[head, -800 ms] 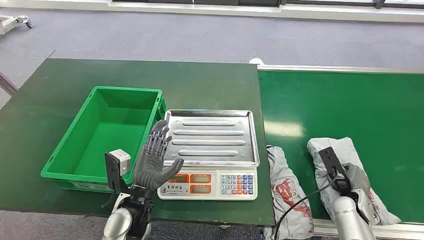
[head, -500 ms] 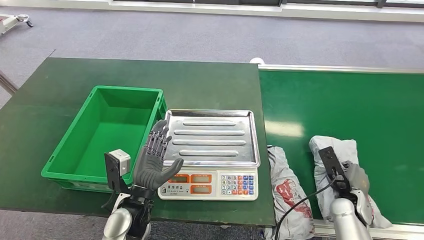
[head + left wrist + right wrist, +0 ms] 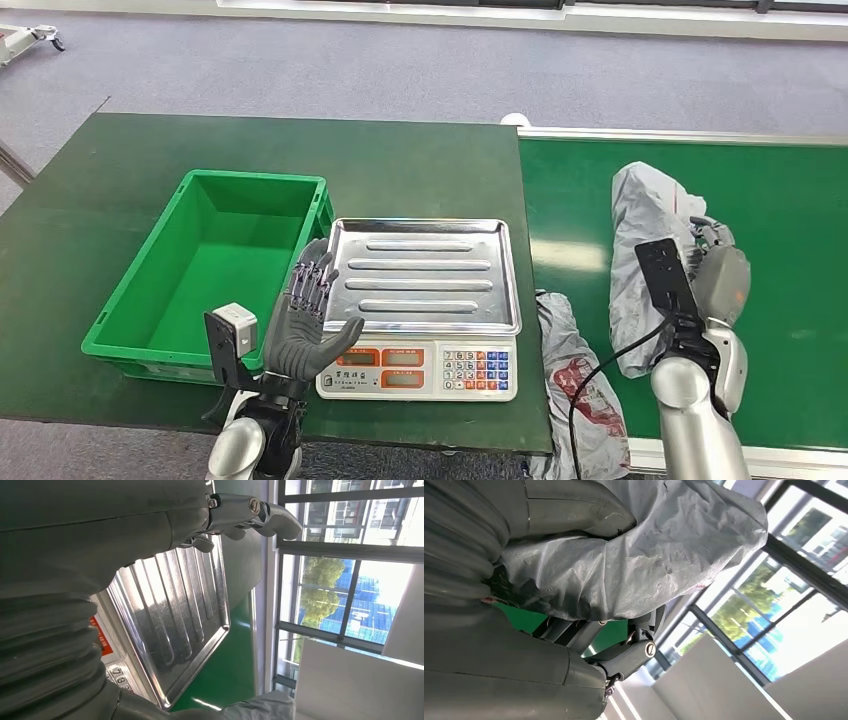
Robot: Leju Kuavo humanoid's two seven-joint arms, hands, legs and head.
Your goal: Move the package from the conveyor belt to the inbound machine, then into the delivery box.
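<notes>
The plastic of the held grey package is loose and wrinkled, so the package will crumple into deep folds when the robot carries it into the delivery box.
My right hand grips a grey plastic package and holds it lifted above the green conveyor belt. Up close, the crumpled grey package lies wrapped by the thumb and dark fingers. A second grey package with red print lies at the belt's near edge beside the scale. The inbound machine is a scale with a steel tray and keypad, its ribbed tray bare. My left hand stands raised with fingers apart, empty, at the scale's front left corner. The green delivery box is empty.
The dark green table carries the box and scale. The conveyor's metal rail runs along the far side. Grey floor lies beyond. A black cable hangs from my right wrist over the second package.
My right hand has lifted the grey package off the belt and raised it up and away from me. The left hand has stayed in place.
</notes>
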